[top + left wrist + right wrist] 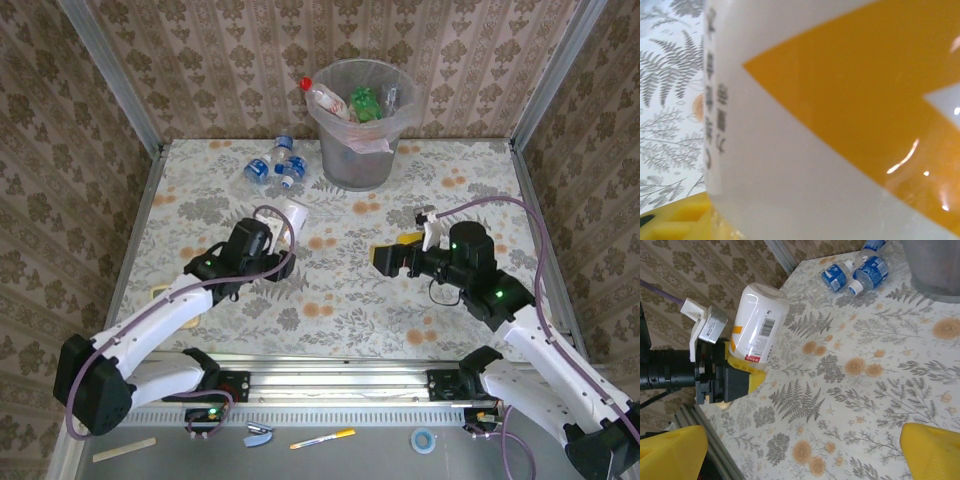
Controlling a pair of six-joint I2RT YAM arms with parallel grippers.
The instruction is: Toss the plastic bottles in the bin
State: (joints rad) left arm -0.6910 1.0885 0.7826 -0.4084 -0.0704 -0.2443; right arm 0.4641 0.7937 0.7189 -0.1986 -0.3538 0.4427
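Note:
I expect the white bottle (293,215) to stay propped upright and high when I drop it in, because bottles already crowd the bin (357,103) up close to its rim.
My left gripper (283,238) is shut on a white bottle (294,214) with an orange-marked label, held a little above the table's left middle. In the left wrist view this white bottle (840,125) sits right against the lens, with a yellow finger (675,222) at the bottom left. In the right wrist view the white bottle (757,325) stands tilted in those yellow jaws. The bin (358,125) stands at the back centre with several bottles inside; one with a red cap (318,94) leans over its rim. Three blue-labelled bottles (275,165) lie left of the bin. My right gripper (393,258) is open and holds nothing.
Patterned walls with metal posts close in the table on three sides. A beige block (160,293) peeks out beside the left arm. A pen (322,438), a tape roll (424,440) and a stick (123,450) lie below the front rail.

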